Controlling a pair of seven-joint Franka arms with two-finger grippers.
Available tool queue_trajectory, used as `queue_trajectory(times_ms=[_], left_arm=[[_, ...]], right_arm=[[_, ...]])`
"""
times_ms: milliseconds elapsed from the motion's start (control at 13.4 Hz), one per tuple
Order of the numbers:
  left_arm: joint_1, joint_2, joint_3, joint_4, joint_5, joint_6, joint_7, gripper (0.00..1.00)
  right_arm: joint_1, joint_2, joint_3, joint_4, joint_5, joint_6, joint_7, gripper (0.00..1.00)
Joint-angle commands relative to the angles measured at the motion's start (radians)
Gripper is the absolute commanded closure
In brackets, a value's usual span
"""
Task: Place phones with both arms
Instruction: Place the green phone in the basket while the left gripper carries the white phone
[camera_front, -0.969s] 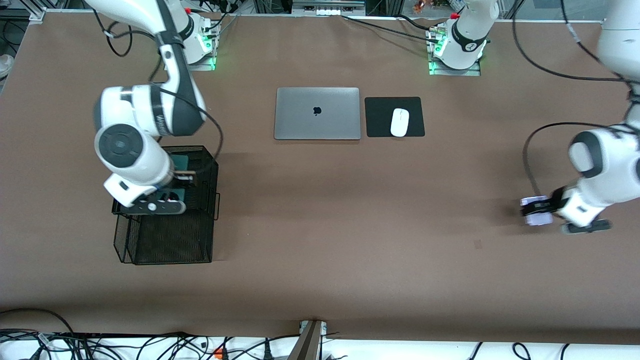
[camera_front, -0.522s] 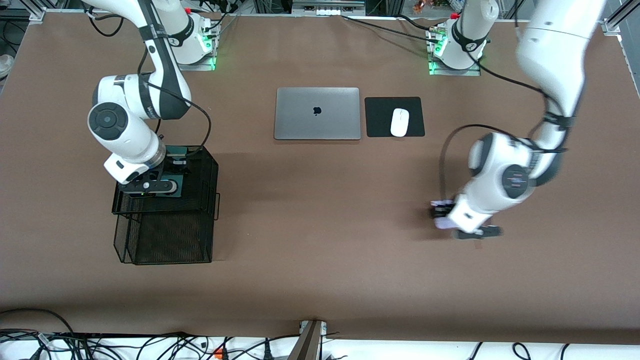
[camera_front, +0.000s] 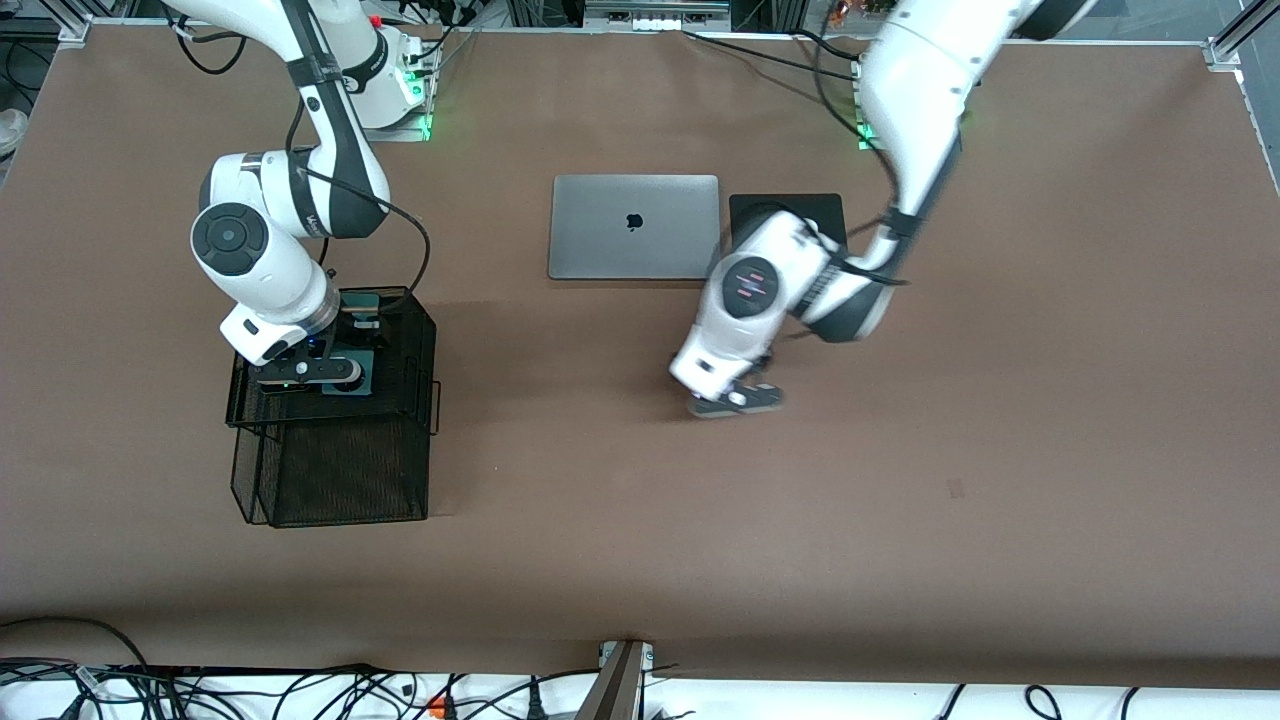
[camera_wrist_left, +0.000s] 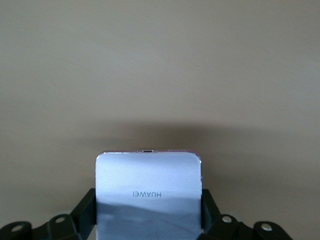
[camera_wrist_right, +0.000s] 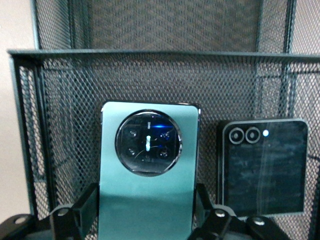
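Note:
The robot's left gripper is far from the mesh basket (camera_front: 336, 462), so it should put down the lilac-white phone near the laptop for the right gripper to pick up.
My right gripper (camera_front: 362, 335) hangs over the upper tray of the black mesh basket (camera_front: 400, 470) and is shut on the dark green phone (camera_front: 360, 303). In the right wrist view the fingers (camera_wrist_right: 80, 210) flank this phone (camera_wrist_right: 147, 150), whose round camera ring faces up. The small squarish black phone (camera_wrist_right: 263, 167) lies flat on the mesh beside it. My left gripper (camera_front: 705, 385) is over bare table, near the laptop, shut on the pale lilac-white phone (camera_wrist_left: 149, 175). That phone is hidden under the arm in the front view.
A closed silver laptop (camera_front: 634, 226) lies at the table's middle. A black mouse pad (camera_front: 755, 205) lies beside it toward the left arm's end, partly covered by the left arm. Brown table (camera_front: 900, 520) spreads around. Cables run along the edge nearest the front camera.
The left arm has swung the lilac phone from its own end of the table toward the middle. The right gripper has stayed over the basket's upper tray with the green phone, shifting slightly.

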Motion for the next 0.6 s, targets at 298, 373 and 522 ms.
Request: queue_trajectory(times_ms=[298,373,522], left_arm=[[-0.293,0.303,0.192,0.442,0.024,-0.030,-0.156,1.00],[-0.301,0.323,0.195,0.461,0.026,-0.025,-0.156,1.00],[-0.350,0.340,0.244,0.462,0.026,-0.002,-0.167,1.00]], right_arm=[[-0.008,0.008,0.000,0.025,0.017,0.049,-0.020,0.58],[-0.008,0.010,0.000,0.028,0.025,0.050,-0.012,0.36],[-0.007,0.018,0.000,0.057,0.074,0.046,-0.011,0.20]])
